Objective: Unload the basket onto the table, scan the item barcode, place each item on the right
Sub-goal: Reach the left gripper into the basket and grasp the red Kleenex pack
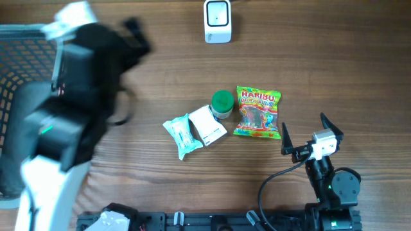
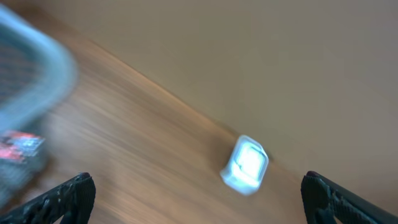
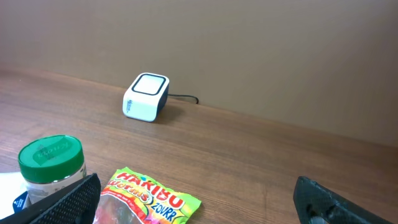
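Observation:
The red-and-white item is inside the grey basket and my left gripper is open, so I should go on reaching in until my fingers are on both sides of the item.
A white barcode scanner stands at the table's far edge, and it also shows in the right wrist view as scanner. In the middle of the table lie a Haribo bag, a green-lidded jar, a white box and a teal-white packet. My right gripper is open and empty just right of the Haribo bag. My left gripper is open and empty and motion-blurred, with the scanner ahead of it.
A grey wire basket sits at the far left, partly under the blurred left arm. A blurred red-and-white item lies inside it. The scanner's cable runs back toward the wall.

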`<control>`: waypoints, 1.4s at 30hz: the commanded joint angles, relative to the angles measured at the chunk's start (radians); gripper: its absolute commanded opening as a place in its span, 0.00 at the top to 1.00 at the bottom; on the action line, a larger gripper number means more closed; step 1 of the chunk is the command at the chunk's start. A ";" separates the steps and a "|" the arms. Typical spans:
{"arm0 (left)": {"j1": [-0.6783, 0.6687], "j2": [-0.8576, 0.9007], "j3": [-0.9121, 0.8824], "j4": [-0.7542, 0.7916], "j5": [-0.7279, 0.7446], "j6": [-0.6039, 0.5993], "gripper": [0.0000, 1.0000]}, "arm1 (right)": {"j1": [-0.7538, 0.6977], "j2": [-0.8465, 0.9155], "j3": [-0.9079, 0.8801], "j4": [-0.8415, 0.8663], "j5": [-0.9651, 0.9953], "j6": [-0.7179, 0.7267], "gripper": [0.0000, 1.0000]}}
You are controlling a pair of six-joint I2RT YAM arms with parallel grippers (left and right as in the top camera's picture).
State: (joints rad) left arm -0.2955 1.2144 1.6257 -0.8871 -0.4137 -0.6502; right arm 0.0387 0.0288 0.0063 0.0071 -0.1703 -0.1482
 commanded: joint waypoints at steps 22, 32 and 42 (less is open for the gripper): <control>0.877 0.424 0.011 -0.245 0.242 -0.156 0.01 | 0.003 -0.005 -0.001 0.003 0.015 -0.009 0.00; 0.951 0.514 0.011 -0.053 0.458 0.380 0.00 | 0.003 -0.005 -0.001 0.003 0.015 -0.010 0.00; 0.950 0.713 0.011 -0.062 0.489 0.500 0.24 | 0.003 -0.005 -0.001 0.004 0.015 -0.009 0.00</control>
State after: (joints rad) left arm 0.6548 1.8851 1.6337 -0.9562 0.0292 -0.2424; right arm 0.0387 0.0288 0.0063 0.0071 -0.1703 -0.1482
